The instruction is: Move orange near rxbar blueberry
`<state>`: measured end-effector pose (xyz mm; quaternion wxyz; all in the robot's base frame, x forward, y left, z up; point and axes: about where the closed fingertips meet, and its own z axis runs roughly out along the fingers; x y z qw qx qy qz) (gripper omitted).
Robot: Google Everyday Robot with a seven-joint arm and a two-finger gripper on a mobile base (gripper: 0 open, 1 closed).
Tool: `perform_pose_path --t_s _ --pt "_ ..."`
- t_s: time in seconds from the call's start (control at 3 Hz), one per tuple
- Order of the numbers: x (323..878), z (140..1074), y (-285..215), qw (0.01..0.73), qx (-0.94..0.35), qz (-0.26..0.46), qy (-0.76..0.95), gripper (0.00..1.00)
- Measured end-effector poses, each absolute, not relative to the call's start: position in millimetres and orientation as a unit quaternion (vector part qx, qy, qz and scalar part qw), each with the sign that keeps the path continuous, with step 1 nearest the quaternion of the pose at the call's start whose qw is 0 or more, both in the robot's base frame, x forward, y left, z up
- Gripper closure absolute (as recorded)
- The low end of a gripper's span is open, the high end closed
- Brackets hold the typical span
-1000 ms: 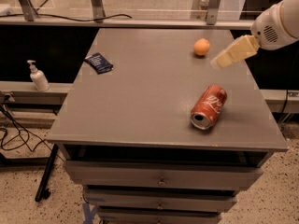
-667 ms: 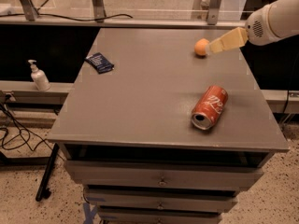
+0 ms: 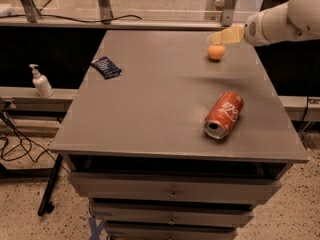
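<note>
The orange lies free (image 3: 216,53) of the red soda can and is under my fingers. My gripper should go down next until the fingers are on either side of the orange, and then close.
The orange (image 3: 216,52) sits on the grey table (image 3: 150,109) at the far right. The rxbar blueberry (image 3: 106,67), a dark navy wrapper, lies flat at the far left of the table. My gripper (image 3: 216,37) reaches in from the right on a white arm (image 3: 285,19) and hangs just above the orange, its pale fingers pointing left over the fruit. It holds nothing that I can see.
A red soda can (image 3: 224,115) lies on its side at the front right of the table. A soap dispenser (image 3: 41,82) stands on a ledge to the left. Drawers (image 3: 172,191) are below the table's front edge. A railing runs behind.
My gripper has moved left and up toward the back, from right of the orange to directly above it. The orange, can and bar have not moved.
</note>
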<state>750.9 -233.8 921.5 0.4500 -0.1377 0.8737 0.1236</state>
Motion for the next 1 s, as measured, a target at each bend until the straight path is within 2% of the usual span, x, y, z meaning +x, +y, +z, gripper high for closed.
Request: perform_pose_path --t_s 1.0 --pt "807.1 856.4 -218.8 0.458 -0.226 0.125 0.851 0.00"
